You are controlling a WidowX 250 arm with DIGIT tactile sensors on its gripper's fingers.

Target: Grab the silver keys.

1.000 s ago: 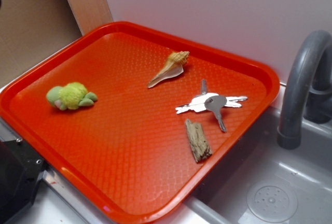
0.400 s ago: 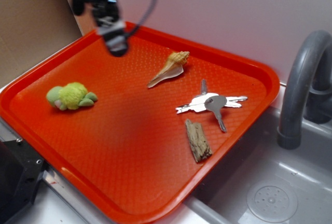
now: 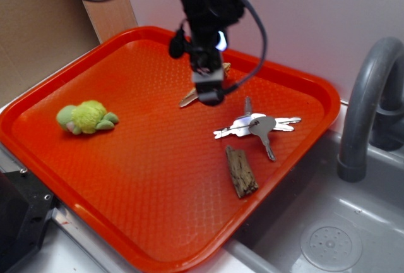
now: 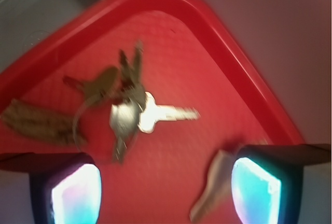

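Observation:
The fanned silver keys (image 3: 257, 126) are joined by a thin ring (image 4: 76, 124), so they will swing down and hang together when the robot lifts the ring.
The silver keys (image 3: 255, 126) lie fanned out on the red tray (image 3: 145, 178), toward its right side. In the wrist view the silver keys (image 4: 129, 111) sit ahead of the fingers, blurred. My gripper (image 3: 209, 91) hangs above the tray just left of the keys, over the tan seashell (image 3: 187, 101). It is open, with mostly bare tray between the two glowing pads (image 4: 75, 197), and the seashell (image 4: 212, 182) shows just inside the right one.
A brown wood chip (image 3: 241, 171) lies just in front of the keys. A green plush toy (image 3: 86, 117) rests at the tray's left. A grey sink (image 3: 328, 235) with a curved faucet (image 3: 363, 102) borders the tray's right edge. A wall stands behind.
The arm came into view at the back left and swung right and down, now hanging over the seashell near the keys. Objects on the tray have not moved.

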